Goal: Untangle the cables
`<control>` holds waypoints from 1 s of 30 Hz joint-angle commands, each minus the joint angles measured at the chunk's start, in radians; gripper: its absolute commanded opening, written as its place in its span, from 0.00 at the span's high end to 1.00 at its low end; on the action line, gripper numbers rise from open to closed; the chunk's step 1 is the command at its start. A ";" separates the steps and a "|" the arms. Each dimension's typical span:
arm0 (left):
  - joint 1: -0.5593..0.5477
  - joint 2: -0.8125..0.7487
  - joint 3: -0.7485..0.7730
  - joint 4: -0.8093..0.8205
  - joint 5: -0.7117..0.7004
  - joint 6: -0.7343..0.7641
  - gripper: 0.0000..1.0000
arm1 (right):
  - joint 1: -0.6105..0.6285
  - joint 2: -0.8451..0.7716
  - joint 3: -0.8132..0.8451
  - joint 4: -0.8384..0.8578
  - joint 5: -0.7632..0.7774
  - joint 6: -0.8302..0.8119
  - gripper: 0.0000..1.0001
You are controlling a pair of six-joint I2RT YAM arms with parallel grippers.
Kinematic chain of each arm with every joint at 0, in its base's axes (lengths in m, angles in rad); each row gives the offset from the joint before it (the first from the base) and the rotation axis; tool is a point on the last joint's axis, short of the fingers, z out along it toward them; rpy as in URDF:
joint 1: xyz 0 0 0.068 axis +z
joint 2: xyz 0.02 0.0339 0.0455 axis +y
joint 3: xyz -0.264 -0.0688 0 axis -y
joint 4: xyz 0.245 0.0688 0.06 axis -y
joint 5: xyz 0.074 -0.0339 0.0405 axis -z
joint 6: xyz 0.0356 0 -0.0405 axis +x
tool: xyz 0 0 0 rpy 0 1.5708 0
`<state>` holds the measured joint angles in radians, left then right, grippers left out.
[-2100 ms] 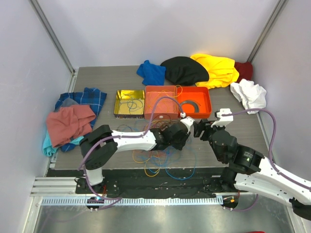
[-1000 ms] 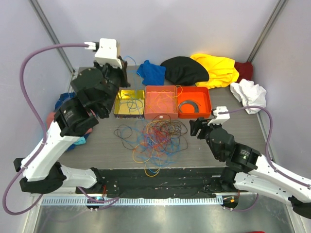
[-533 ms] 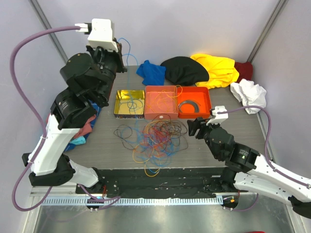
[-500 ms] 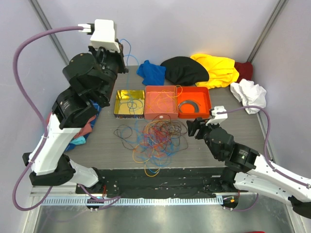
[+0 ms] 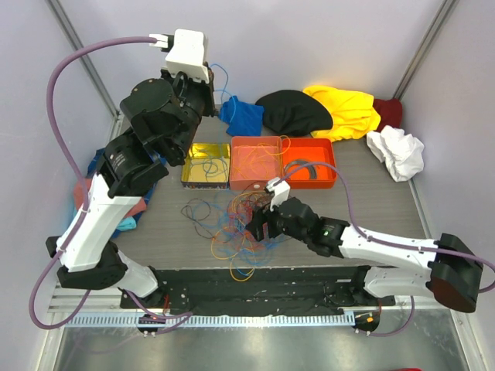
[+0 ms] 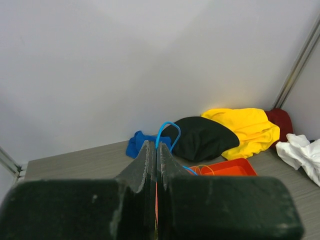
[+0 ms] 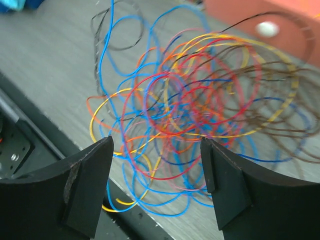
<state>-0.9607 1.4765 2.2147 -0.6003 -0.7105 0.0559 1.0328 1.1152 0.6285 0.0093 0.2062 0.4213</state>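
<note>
The piece of blue cable rises clear over loose, open loops (image 7: 167, 107). The blue cable (image 7: 101, 59) should slide up and leave the tangle lying when I lift it.
The cables (image 5: 246, 224) lie in a messy tangle of orange, yellow, red, blue and dark loops on the grey table's front middle. My left gripper (image 5: 209, 86) is raised high at the back left. In the left wrist view it (image 6: 156, 146) is shut on a thin blue cable (image 6: 168, 129), whose loop sticks out past the fingertips. The blue cable (image 5: 222, 75) also shows in the top view. My right gripper (image 5: 260, 224) is low over the tangle. In the right wrist view it (image 7: 156, 147) is open and empty, with the cables (image 7: 200, 95) spread between and beyond its fingers.
A gold tin (image 5: 190, 148) holding a few cable loops and an orange two-part tray (image 5: 281, 143) with a grey coiled ring (image 5: 307, 171) stand behind the tangle. Piled clothes lie along the back (image 5: 340, 108) and at the left (image 5: 108, 193). The table's front edge is close below the tangle.
My right arm has swung left and down from the table's right side to over the tangle. My left arm has risen from low over the table to high at the back left, lifting the blue cable.
</note>
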 commanded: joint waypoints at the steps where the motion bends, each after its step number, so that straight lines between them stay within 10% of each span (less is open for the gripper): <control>1: 0.002 -0.022 0.014 0.007 0.025 -0.014 1.00 | 0.013 0.043 0.054 0.150 -0.120 -0.004 0.20; 20: 0.002 -0.036 -0.022 -0.013 0.046 -0.044 1.00 | 0.069 0.414 0.186 0.284 -0.165 -0.001 0.20; 30: 0.002 -0.088 -0.101 0.007 0.046 -0.074 1.00 | 0.070 0.443 0.212 0.284 -0.082 -0.015 0.58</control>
<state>-0.9604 1.4376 2.1304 -0.6186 -0.6754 0.0074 1.0981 1.5665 0.8028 0.2394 0.0822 0.4179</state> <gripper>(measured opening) 0.014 0.444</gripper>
